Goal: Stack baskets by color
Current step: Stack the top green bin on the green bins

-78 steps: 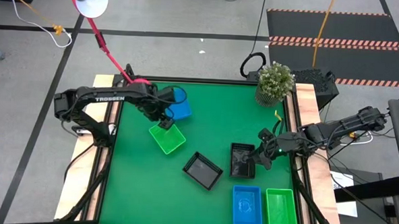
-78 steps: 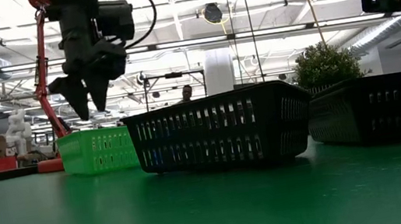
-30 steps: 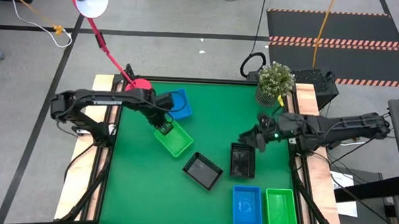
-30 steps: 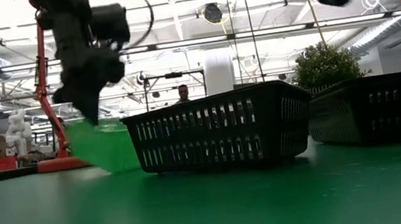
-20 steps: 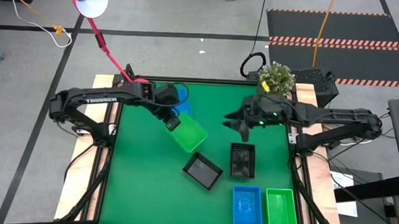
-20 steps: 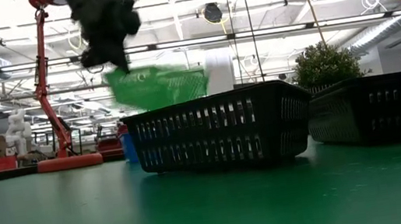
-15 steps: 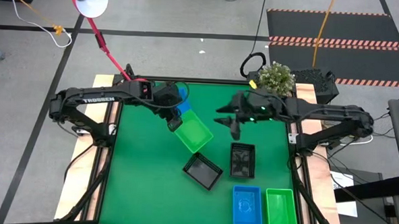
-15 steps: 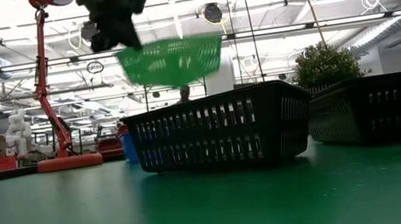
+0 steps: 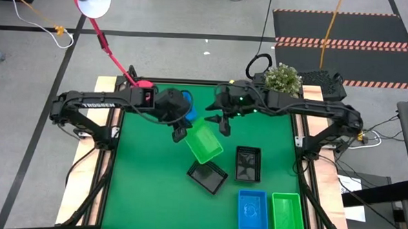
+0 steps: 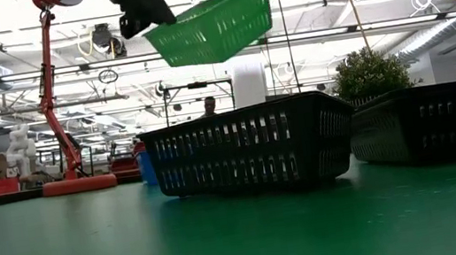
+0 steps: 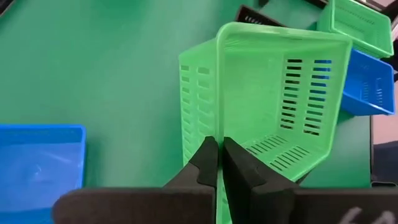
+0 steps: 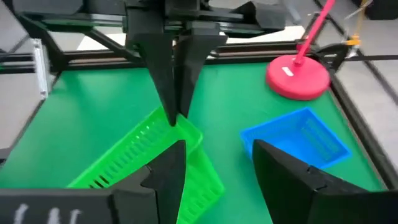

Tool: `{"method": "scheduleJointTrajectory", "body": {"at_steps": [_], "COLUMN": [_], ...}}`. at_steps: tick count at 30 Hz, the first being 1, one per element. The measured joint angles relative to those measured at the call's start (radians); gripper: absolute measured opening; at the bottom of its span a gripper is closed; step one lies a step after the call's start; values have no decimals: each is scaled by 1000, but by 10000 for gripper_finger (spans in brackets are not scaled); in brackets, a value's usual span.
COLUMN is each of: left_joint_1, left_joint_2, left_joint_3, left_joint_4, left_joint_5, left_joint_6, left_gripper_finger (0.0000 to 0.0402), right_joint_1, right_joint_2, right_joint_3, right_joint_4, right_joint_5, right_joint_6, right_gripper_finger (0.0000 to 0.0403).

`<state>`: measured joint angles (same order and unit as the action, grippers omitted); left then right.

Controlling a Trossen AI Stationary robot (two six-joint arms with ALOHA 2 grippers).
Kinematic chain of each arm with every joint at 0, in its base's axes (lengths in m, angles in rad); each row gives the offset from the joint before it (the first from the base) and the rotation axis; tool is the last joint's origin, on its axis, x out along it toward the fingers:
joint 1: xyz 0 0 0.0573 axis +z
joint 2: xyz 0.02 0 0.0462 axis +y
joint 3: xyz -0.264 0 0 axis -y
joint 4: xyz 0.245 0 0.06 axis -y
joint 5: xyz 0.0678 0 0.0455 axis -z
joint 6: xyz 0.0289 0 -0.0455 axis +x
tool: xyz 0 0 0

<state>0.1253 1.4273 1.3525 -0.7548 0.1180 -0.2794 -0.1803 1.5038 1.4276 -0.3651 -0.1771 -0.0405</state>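
The other green basket (image 9: 287, 213) is far across from my left gripper, so my right gripper should grab the held basket's free rim (image 9: 205, 122) and bring it over for stacking.
My left gripper (image 9: 180, 134) is shut on a green basket (image 9: 204, 143) and holds it high above the table, tilted (image 10: 214, 27). My right gripper (image 9: 223, 124) stands open just beyond the basket's far side; in the right wrist view its fingers (image 12: 168, 177) frame the basket (image 12: 137, 162). A blue basket (image 9: 186, 108) sits on the mat behind the left arm. Two black baskets (image 9: 207, 177) (image 9: 248, 163) sit mid-table. One blue basket (image 9: 253, 210) and one green basket (image 9: 287, 213) sit at the near right. My left gripper pinches the green basket's rim at one corner (image 11: 210, 132) between its two fingers, which slant down from the table's left. The basket is lifted clear of the table and tilted, its far end higher. Whether my right gripper touches the basket I cannot tell.
A potted plant (image 9: 283, 81) stands at the far right corner. A pink lamp base (image 9: 143, 84) stands at the far left, its red stem leaning out over the floor. The black baskets lie nearer the front than the lifted basket.
My left gripper has lifted the green basket off the mat and carried it up and toward the table's right, rolling its wrist so that the basket tips. My right gripper, still open, has swung from the table's right side toward the far left, close to the basket.
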Motion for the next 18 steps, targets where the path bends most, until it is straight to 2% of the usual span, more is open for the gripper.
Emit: {"method": "scheduleJointTrajectory", "body": {"at_steps": [4,11,14,18], "left_joint_1": [-9,-7,-6,-6], "left_joint_2": [6,30,29,29], "left_joint_3": [0,-1,-2,-1], "left_joint_4": [15,37,55,74], "left_joint_5": [-17,-16,-17,-30], "left_joint_6": [14,59,66,68], "left_gripper_finger": [5,5,5,10], "right_joint_1": [-13,-31,-43,-48], "right_joint_2": [26,31,33,31], "right_joint_3": [4,4,4,-4], "right_joint_4": [17,24,16,13], "right_joint_5": [-61,-70,-108,-118], "right_joint_6": [-6,-32,-33,-45], "right_gripper_finger": [180,180,180,166]}}
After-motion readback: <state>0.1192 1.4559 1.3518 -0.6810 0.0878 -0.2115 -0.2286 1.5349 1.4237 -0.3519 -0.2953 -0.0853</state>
